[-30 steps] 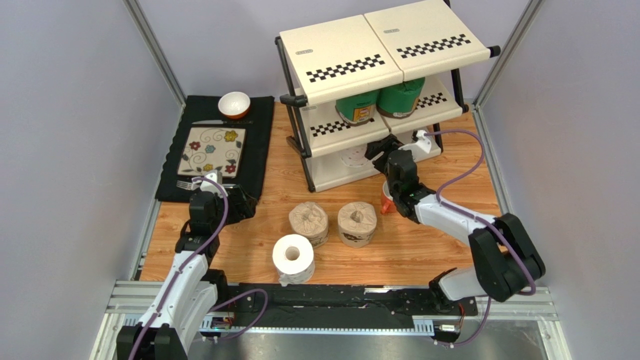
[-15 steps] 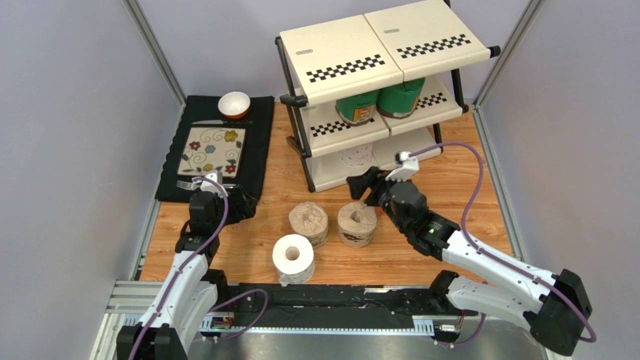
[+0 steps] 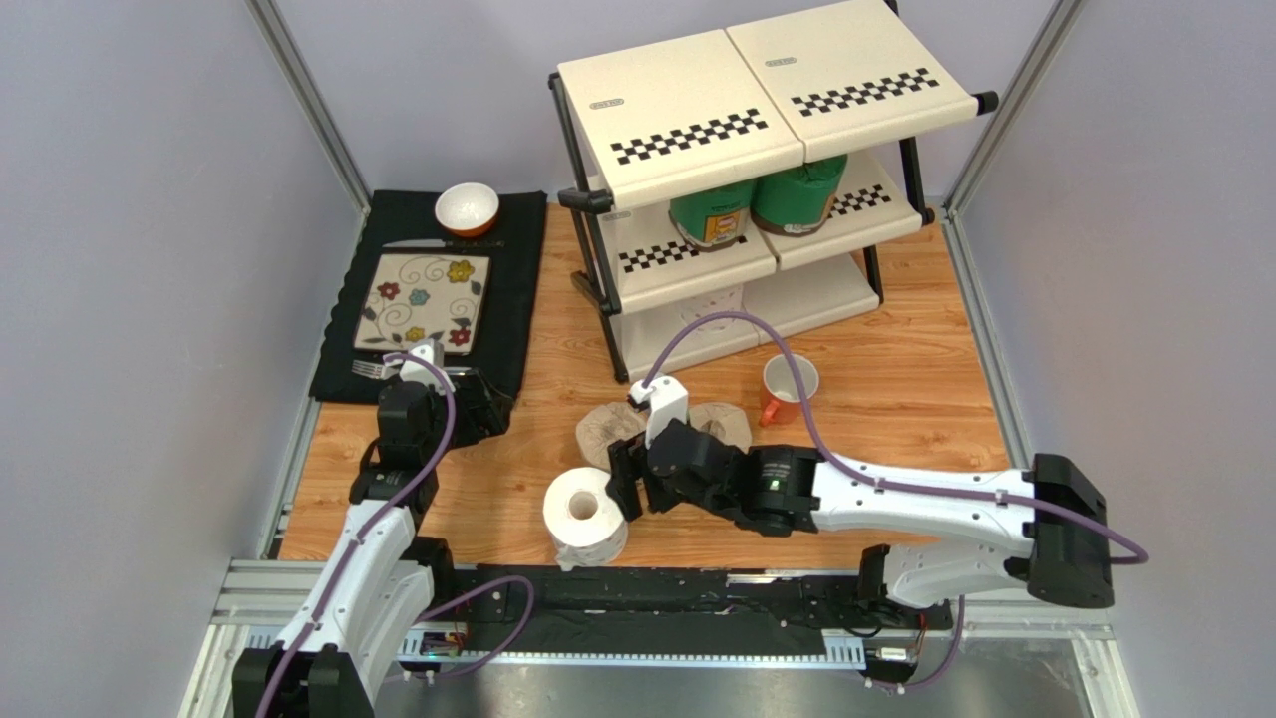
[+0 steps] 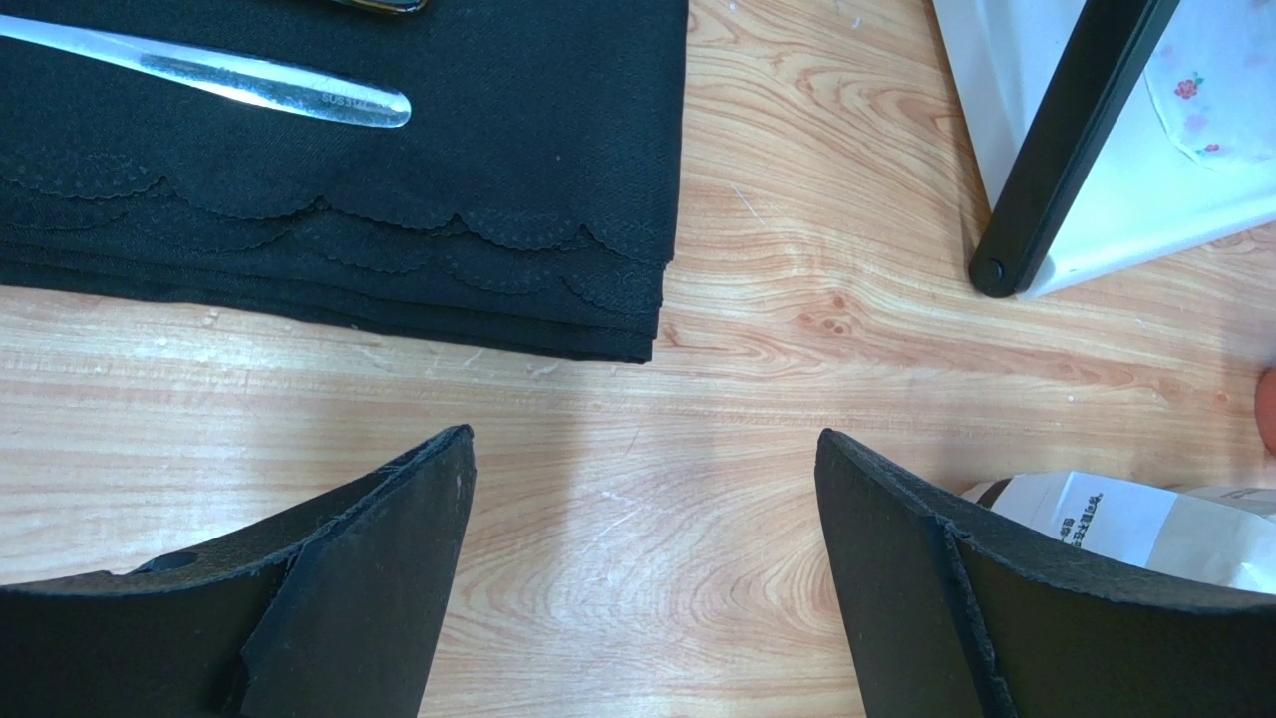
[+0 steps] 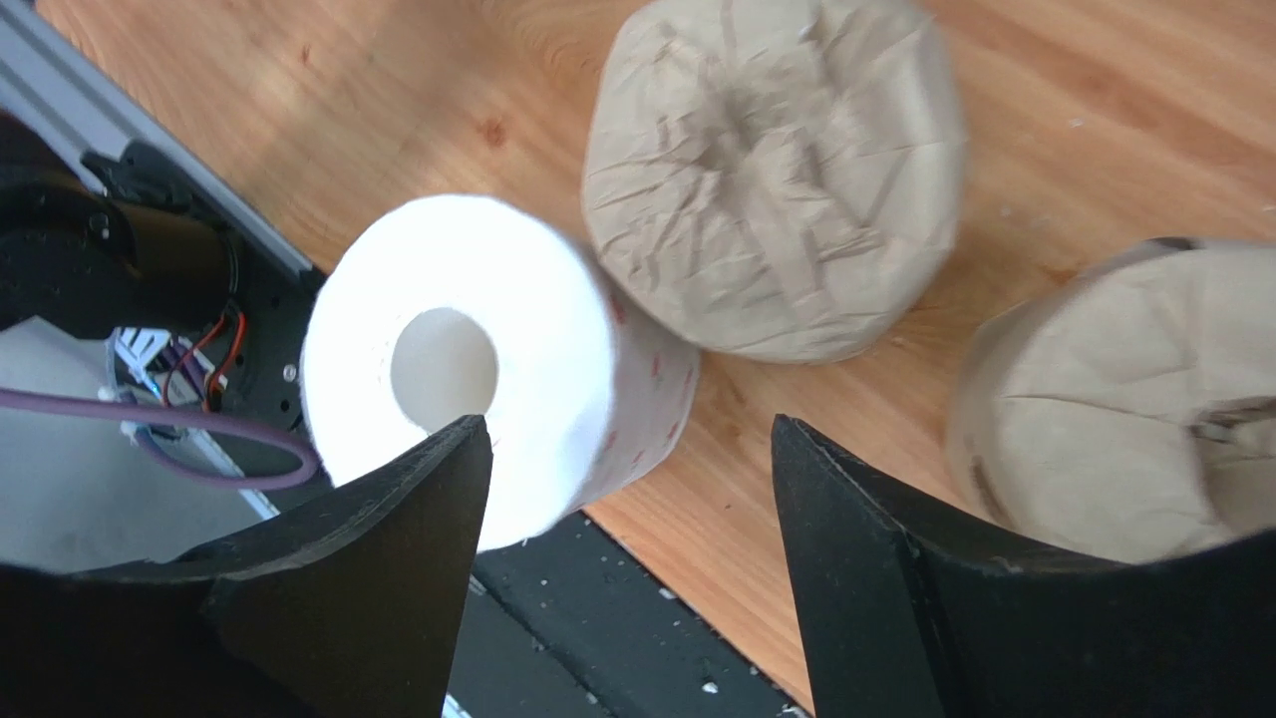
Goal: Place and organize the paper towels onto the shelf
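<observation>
I keep moving in until my right gripper's open fingers have the roll's side [image 5: 556, 395] between them, because they are lined up with the white roll's hole [image 5: 445, 368] and the gap next to it.
The shelf [image 3: 682, 112] stands at the back, with two green rolls [image 3: 712, 214] [image 3: 798, 195] on its middle tier. A white roll [image 3: 713, 311] lies on the bottom tier. On the table, a white roll [image 3: 583, 515] stands at the near edge. Two brown rolls [image 3: 608, 431] [image 3: 734, 424] stand behind it, partly hidden by my right arm. My right gripper [image 3: 629, 488] is open and empty just right of the white roll [image 5: 479, 359]; the brown rolls [image 5: 772, 172] [image 5: 1138, 397] are beyond it. My left gripper [image 3: 474, 404] [image 4: 644, 449] is open and empty over bare wood.
An orange mug [image 3: 790, 386] stands in front of the shelf. A black placemat [image 3: 517, 284] at the left holds a floral plate [image 3: 424, 299], a bowl [image 3: 468, 210] and cutlery [image 4: 210, 75]. The shelf leg [image 4: 1064, 150] is ahead of the left gripper. A metal rail [image 3: 674, 591] runs along the near edge.
My right arm has pulled back from the shelf's bottom tier and swung left and nearer, over the brown rolls, to the white roll. The left arm has not moved.
</observation>
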### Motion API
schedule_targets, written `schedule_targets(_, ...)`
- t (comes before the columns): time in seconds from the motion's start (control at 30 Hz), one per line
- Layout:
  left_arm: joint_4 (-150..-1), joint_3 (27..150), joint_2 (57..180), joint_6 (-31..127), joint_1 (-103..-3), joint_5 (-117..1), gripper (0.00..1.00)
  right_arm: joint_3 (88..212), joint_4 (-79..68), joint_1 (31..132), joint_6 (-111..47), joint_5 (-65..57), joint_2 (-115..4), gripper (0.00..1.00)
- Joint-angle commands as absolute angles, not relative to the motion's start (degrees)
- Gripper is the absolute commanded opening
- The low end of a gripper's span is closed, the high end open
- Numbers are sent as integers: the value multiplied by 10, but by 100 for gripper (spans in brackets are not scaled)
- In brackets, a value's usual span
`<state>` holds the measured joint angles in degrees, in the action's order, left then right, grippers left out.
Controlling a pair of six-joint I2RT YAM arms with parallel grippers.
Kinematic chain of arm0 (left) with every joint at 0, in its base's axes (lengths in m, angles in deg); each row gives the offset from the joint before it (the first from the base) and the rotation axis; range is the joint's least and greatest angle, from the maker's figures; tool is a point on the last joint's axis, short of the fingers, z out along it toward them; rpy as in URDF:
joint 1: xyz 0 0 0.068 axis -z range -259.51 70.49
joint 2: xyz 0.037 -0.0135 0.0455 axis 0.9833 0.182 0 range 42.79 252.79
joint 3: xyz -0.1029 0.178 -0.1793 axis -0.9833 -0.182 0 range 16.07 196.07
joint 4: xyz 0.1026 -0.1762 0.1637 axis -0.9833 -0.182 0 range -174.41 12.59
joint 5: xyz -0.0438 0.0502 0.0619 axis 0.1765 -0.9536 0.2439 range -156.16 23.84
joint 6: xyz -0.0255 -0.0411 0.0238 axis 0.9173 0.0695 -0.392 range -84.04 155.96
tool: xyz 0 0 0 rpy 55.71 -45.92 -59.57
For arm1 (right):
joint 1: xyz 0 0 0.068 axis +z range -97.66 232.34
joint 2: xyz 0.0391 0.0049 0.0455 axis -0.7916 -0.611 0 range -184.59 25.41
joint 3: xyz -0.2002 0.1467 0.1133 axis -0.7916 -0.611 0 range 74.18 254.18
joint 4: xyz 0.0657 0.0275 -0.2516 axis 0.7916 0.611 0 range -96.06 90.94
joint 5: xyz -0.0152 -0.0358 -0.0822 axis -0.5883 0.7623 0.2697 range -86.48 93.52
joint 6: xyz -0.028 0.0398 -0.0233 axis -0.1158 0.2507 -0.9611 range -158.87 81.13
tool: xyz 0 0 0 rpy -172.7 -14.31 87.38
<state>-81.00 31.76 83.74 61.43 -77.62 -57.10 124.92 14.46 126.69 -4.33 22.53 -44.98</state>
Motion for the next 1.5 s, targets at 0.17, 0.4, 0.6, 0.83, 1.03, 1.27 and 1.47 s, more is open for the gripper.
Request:
schedule_targets(0.17,-793,322,833,623,-778,-563,92,1298,150,1300,30,250,-518,74)
schedule_targets(0.4,-793,322,833,623,-778,-563,92,1314,169,1300,70,275,-552,74)
schedule_targets(0.6,-792,321,831,623,-778,-565,92,1322,154,1300,86,269,-570,74)
schedule_targets(0.83,-790,319,831,623,-778,-565,92,1333,156,1300,88,268,-595,73)
schedule_targets(1.03,-790,318,831,623,-778,-565,92,1346,159,1300,90,270,-622,66)
schedule_targets(1.27,-791,319,831,623,-778,-565,92,1327,143,1300,103,276,-605,43)
schedule_targets(1.47,-791,319,833,624,-778,-566,92,1238,73,1299,68,280,-461,41)
